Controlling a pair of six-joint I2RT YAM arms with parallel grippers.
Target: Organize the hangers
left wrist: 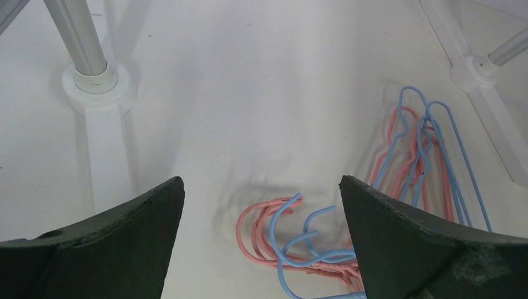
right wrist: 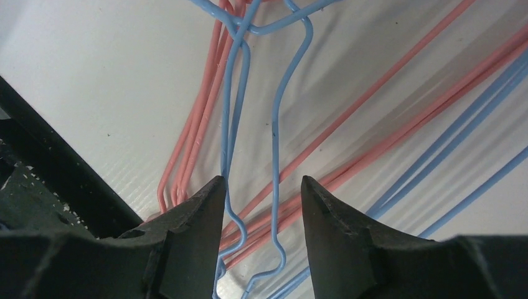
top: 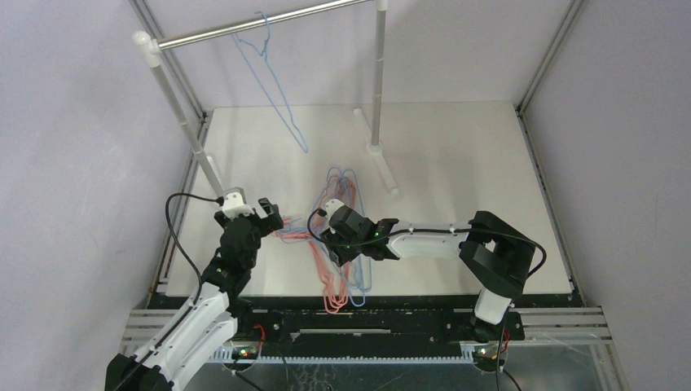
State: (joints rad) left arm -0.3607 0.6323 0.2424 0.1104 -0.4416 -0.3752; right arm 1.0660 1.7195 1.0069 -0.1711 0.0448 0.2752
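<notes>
Several light blue wires [right wrist: 276,137] run between the open fingers of my right gripper, so next I move over and grip a single wire [right wrist: 225,137] before I lift that hanger to the rail.
One light blue hanger [top: 281,104] hangs on the silver rail [top: 261,22] at the back. A tangled pile of light blue and pink-red hangers [top: 341,281] lies on the white table at front centre. My left gripper [top: 265,213] is open and empty just left of the pile; in its wrist view the pink and blue hooks [left wrist: 274,233] lie on the table between its fingers [left wrist: 261,187]. My right gripper [top: 326,224] is over the pile. It is open [right wrist: 263,184], with two blue hanger wires [right wrist: 277,131] running between the fingers, unclamped. Pink wires [right wrist: 373,93] lie beneath.
The rail stands on silver-grey posts: the left one [top: 183,114] with its foot [left wrist: 98,81] close ahead of my left gripper, the right one [top: 378,73] behind the pile. The black front edge of the table [right wrist: 56,162] is close to my right gripper.
</notes>
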